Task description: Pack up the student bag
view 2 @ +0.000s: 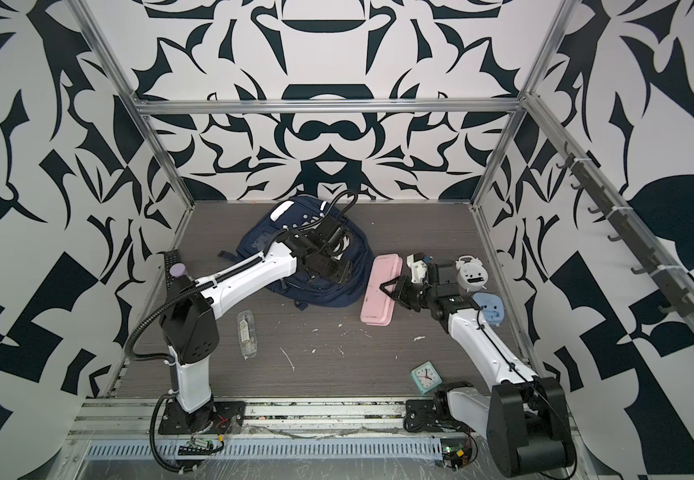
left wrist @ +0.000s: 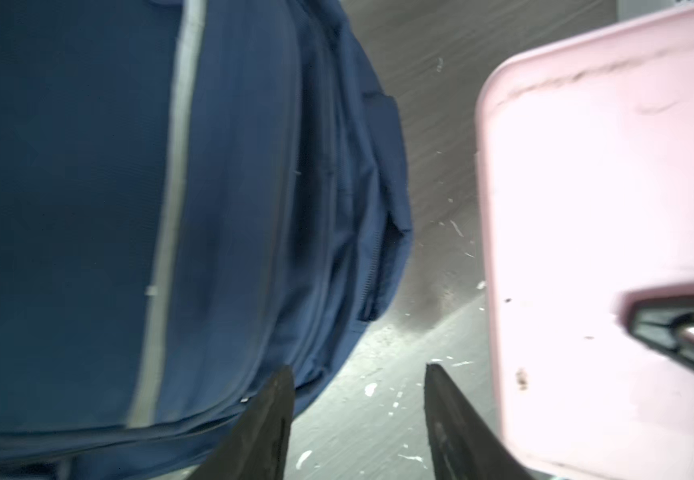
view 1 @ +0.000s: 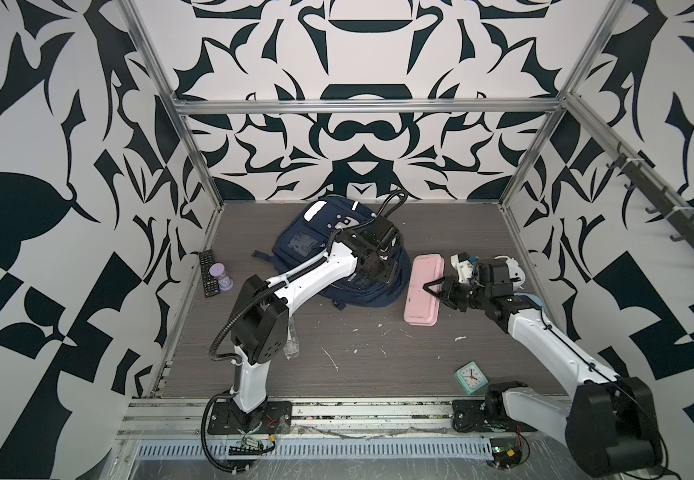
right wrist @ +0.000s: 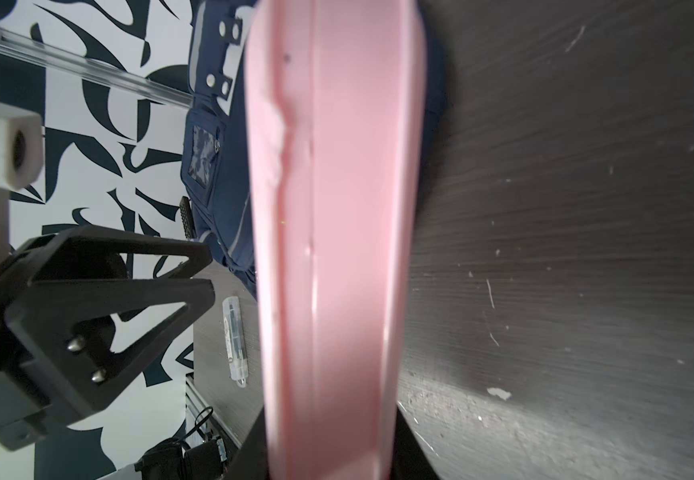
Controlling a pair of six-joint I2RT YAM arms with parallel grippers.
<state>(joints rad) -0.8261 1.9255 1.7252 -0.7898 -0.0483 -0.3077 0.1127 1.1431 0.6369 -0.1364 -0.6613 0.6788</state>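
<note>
The open fingers of my left gripper are still beside the bag flap's edge (left wrist: 281,233), so I should keep moving toward the grey strip (left wrist: 164,260) until that edge is between them.
The student bag (view 1: 324,249) (view 2: 291,257) lies flat at the back middle of the table, navy with a grey strip (left wrist: 170,166). My left gripper (view 1: 372,272) (view 2: 328,270) hovers over the bag's right edge. Its jaws (left wrist: 360,374) stand open with only bare table between them. Just right of the bag is a long pink case (view 1: 420,309) (view 2: 376,309) (left wrist: 586,187). My right gripper (view 1: 434,289) (view 2: 391,289) (right wrist: 328,415) is shut on the case's long side (right wrist: 337,208), one finger on top of the lid. I cannot tell whether the case is off the table.
A black remote (view 1: 206,272) and a purple hourglass (view 1: 224,277) sit at the left edge. A clear pen case (view 2: 247,332) lies by the left arm. A mint clock (view 1: 471,376) is front right. A white alarm clock (view 2: 472,272) and a pale blue item (view 2: 489,309) sit behind the right arm.
</note>
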